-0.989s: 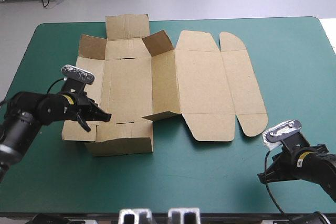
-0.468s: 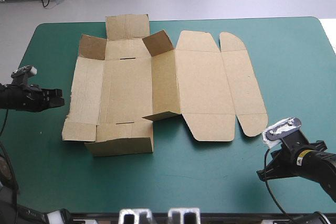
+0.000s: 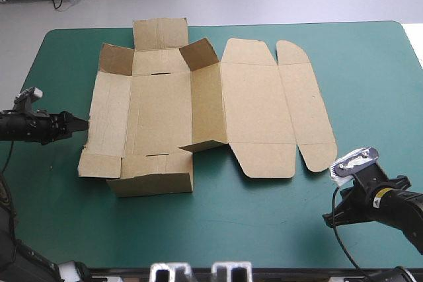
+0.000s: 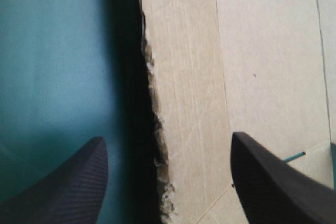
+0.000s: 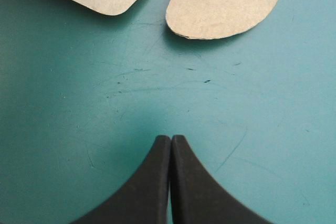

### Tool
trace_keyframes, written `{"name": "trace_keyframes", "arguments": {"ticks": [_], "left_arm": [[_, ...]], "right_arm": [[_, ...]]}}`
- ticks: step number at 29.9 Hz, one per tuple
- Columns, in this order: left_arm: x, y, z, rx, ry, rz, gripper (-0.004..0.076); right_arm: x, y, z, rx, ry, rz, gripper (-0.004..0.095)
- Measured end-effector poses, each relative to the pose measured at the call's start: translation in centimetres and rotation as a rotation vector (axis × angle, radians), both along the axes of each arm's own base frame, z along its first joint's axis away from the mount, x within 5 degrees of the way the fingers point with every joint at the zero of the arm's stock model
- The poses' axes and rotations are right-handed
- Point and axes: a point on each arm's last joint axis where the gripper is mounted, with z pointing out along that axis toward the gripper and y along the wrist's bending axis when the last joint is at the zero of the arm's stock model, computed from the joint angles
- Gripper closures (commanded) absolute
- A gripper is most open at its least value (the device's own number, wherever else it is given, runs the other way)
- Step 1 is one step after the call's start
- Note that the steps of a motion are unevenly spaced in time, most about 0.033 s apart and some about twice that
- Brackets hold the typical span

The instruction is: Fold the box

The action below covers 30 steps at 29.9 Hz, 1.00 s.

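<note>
The box's side (image 3: 108, 115) is joined to the box's base by a straight crease (image 3: 127, 115), so the side will swing upright and its end flaps will follow when the robot lifts it.
The brown box (image 3: 198, 104) lies mostly flat at the table's middle. Its lid panels are spread to the right, and short flaps stand up at the far left and at the near side. My left gripper (image 3: 79, 122) hovers low at the box's left edge. In the left wrist view it (image 4: 167, 137) is open, and the ragged edge of the box (image 4: 252, 66) runs between the black fingers without touching them. My right gripper (image 3: 329, 219) hovers shut above the cover near the front right. Its tip (image 5: 170, 139) points at the box's rounded lid flap (image 5: 226, 9), well short of it.
The teal-green cover (image 3: 251, 229) stretches from the box to the table's front edge. The left arm reaches in over the table's left edge. The box's far flap overhangs the table's far edge.
The left arm drew back from over the box's left panel to the table's left side, then edged toward the box's edge, and its fingers spread apart. The right arm stayed put.
</note>
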Motion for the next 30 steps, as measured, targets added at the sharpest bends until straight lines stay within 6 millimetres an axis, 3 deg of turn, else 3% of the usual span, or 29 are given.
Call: {"name": "trace_keyframes", "arguments": {"ticks": [5, 10, 17, 20, 23, 30], "left_arm": [[0.6, 0.3, -3.2, -0.079, 0.089, -0.033, 0.0241], [1.5, 0.0, -4.5, -0.168, 0.101, -0.036, 0.0293], [3.7, -4.7, -5.5, -0.211, 0.110, -0.184, 0.0383], [4.3, -6.7, -5.8, -0.216, 0.128, -0.239, 0.0495], [4.7, -7.6, -5.9, -0.205, 0.144, -0.225, 0.0738], [5.3, -8.4, -5.5, -0.173, 0.091, -0.299, 0.0734]], "right_arm": [[0.0, 0.0, 0.0, 0.000, -0.001, 0.000, 0.0932], [0.0, 0.0, 0.0, 0.001, -0.003, 0.000, 0.0932], [0.0, 0.0, 0.0, 0.001, -0.005, 0.000, 0.0932], [0.0, 0.1, 0.0, 0.008, -0.003, 0.000, 0.0932], [0.0, 0.1, 0.0, 0.011, -0.002, 0.001, 0.0932], [0.0, 0.1, 0.0, 0.016, 0.000, 0.001, 0.0932]]}}
